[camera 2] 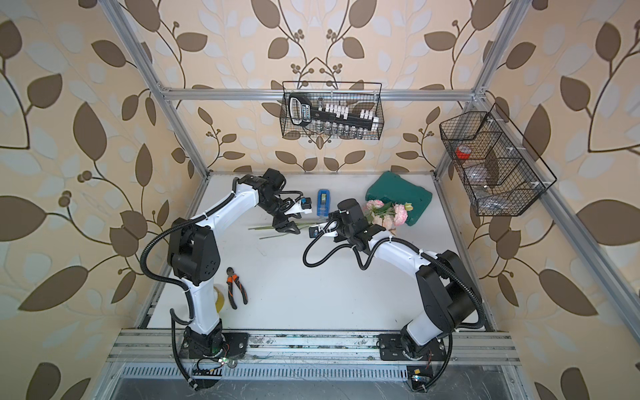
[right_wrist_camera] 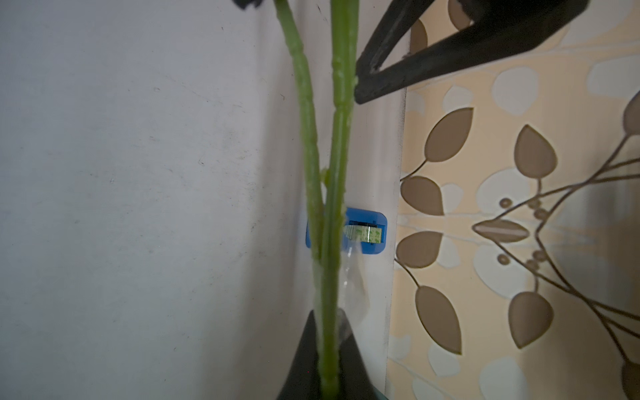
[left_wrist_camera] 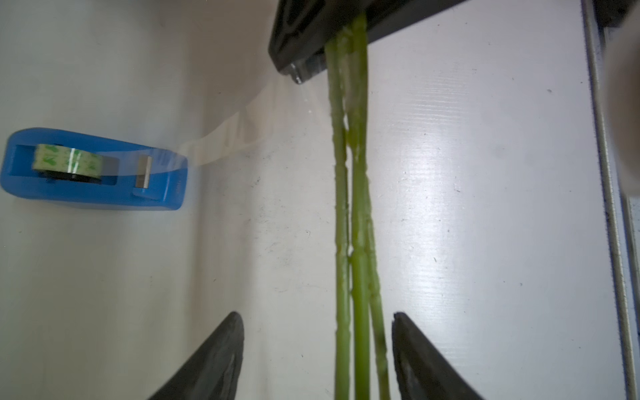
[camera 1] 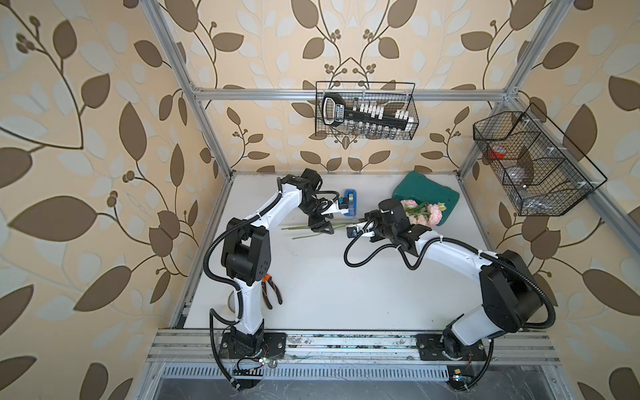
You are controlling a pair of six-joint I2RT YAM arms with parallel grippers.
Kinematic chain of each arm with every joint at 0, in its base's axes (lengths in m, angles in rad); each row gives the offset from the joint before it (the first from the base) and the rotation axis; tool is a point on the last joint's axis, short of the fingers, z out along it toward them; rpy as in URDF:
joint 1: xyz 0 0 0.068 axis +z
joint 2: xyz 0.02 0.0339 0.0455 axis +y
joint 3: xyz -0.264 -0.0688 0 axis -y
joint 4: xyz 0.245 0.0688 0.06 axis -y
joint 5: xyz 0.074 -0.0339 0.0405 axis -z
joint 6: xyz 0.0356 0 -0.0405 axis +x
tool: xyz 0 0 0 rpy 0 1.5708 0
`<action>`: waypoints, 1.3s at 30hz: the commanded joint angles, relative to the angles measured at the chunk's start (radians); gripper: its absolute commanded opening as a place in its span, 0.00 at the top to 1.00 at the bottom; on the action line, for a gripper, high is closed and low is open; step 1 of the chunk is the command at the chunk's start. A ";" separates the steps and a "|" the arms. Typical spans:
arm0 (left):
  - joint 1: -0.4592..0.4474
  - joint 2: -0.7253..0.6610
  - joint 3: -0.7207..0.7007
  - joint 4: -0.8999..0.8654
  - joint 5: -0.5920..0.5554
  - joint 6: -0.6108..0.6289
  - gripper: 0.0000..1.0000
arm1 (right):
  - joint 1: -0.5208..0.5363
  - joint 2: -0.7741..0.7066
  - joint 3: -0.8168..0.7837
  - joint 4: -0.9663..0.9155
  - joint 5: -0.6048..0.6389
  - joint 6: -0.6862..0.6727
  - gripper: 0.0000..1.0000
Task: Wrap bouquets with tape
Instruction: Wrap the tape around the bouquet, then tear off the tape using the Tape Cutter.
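The robot's left gripper should hold the stems [left_wrist_camera: 357, 286] to free the right gripper for the tape, because the right gripper is pinning the stems while the tape still joins the dispenser.
The bouquets [camera 1: 426, 211] [camera 2: 388, 213] are one bunch of pink and cream roses, held level over the white table. Their long green stems [camera 1: 301, 230] [left_wrist_camera: 356, 207] point left. My right gripper [right_wrist_camera: 329, 322] is shut on the stems just below the blooms. My left gripper [left_wrist_camera: 317, 318] [camera 1: 322, 227] is open astride the stems farther along, which lie nearer one finger [left_wrist_camera: 408, 346]. The tape [camera 1: 350, 201] [camera 2: 323, 202] [left_wrist_camera: 93, 169] [right_wrist_camera: 367, 232], a blue dispenser, stands just behind the stems. A clear strip [left_wrist_camera: 225, 138] runs from it to the stems at the right gripper.
A green case [camera 1: 427, 199] lies behind the blooms. Orange-handled pliers [camera 2: 237, 287] and a tan tape ring [camera 2: 219, 298] sit by the left arm's base. Wire baskets [camera 1: 367, 110] [camera 1: 533, 162] hang on the back and right frame rails.
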 commanded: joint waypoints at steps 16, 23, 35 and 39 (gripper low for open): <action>-0.030 -0.062 -0.062 0.105 0.076 -0.008 1.00 | -0.007 -0.018 -0.059 0.064 -0.073 0.082 0.80; -0.078 -0.196 -0.332 0.467 -0.128 -0.044 1.00 | -0.014 -0.148 -0.185 0.200 -0.063 0.207 0.43; -0.154 -0.316 -0.625 0.923 -0.317 -0.007 1.00 | -0.114 -0.245 -0.039 0.194 -0.080 0.886 0.29; -0.160 -0.335 -0.716 1.074 -0.344 0.005 1.00 | -0.188 -0.104 0.163 0.003 -0.196 1.239 0.32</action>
